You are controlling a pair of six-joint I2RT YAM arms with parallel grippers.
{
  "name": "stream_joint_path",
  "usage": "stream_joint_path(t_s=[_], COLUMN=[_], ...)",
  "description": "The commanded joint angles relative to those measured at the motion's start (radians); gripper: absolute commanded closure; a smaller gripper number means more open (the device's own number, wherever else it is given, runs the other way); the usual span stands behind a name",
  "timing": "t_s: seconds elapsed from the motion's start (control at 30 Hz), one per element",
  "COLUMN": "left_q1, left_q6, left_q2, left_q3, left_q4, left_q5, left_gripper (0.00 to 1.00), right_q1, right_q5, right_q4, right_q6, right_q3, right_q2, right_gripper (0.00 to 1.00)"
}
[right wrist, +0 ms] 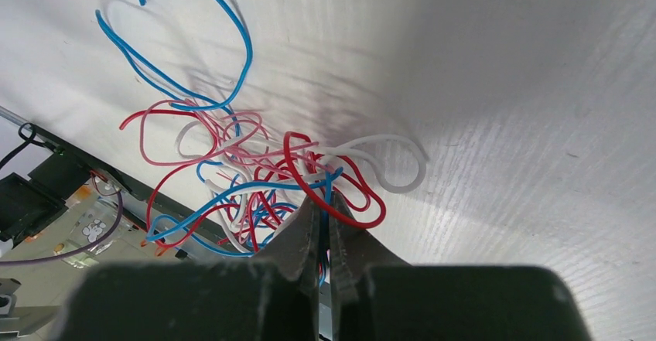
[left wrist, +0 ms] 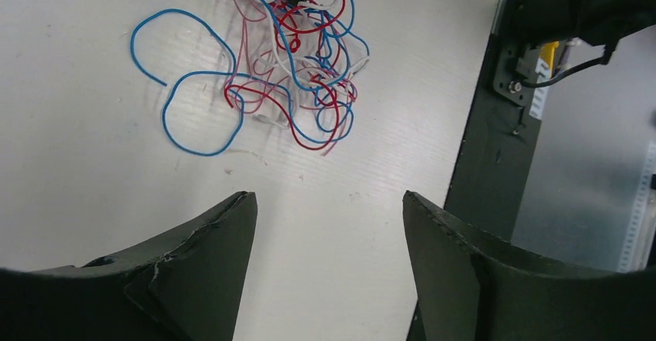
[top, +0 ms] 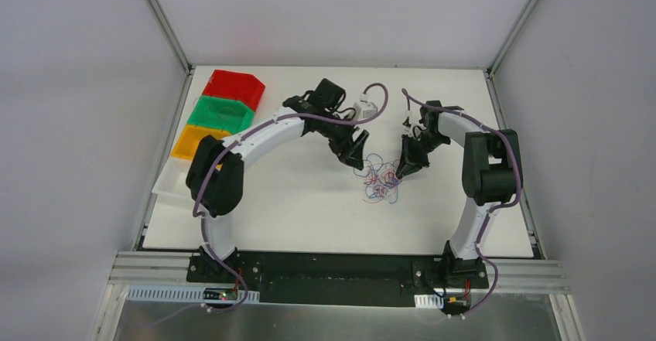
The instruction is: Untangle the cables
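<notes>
I expect the red piece of cable (left wrist: pixel 311 148) to slide out only partway when I pull, because it curls clear at the tangle's edge but winds through blue loops (left wrist: pixel 329 86).
The cables (top: pixel 380 179) are a small tangle of thin red, blue and white wires in the middle of the white table. In the left wrist view the tangle (left wrist: pixel 298 70) lies ahead of my left gripper (left wrist: pixel 329 202), which is open and empty, hovering short of it with a loose blue loop (left wrist: pixel 197 101) trailing left. My right gripper (top: pixel 399 172) sits at the tangle's right edge. In the right wrist view it (right wrist: pixel 323 202) is shut on blue and red strands of the cables (right wrist: pixel 255 179), and a white loop (right wrist: pixel 398 163) lies beside it.
Red (top: pixel 234 86), green (top: pixel 221 114) and yellow (top: pixel 199 141) bins stand in a row at the back left of the table. A white tray edge (top: pixel 166 185) lies beside the left arm. The black base rail (top: pixel 333 267) runs along the near edge.
</notes>
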Motion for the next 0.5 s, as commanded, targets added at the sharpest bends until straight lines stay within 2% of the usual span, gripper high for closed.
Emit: stream_joint_path(t_s=[0.0,0.17,0.3,0.47], left_q1=[-0.053,-0.123,-0.159,-0.19], left_q6=[0.157,0.226,0.218,0.208], left_q2=[0.074,0.126,0.171,0.21], left_q3=[0.067,0.09,0.108,0.101], left_q4=[0.017,0.02,0.024,0.056], left_q5=[-0.038,-0.04,-0.064,-0.12], left_gripper=[0.31,0.39,0.49,0.52], right_q1=[0.012,0.017,0.022,0.026], right_q5=[-0.011,-0.01,-0.006,-0.009], right_q4=[-0.024,-0.021,-0.024,-0.023], right_q6=[0.005,0.006,0.007,0.009], right_q3=[-0.006,-0.012,-0.008,-0.011], right_q2=[-0.053,-0.05,-0.044,-0.043], right_gripper=[1.0,1.0,1.0,1.0])
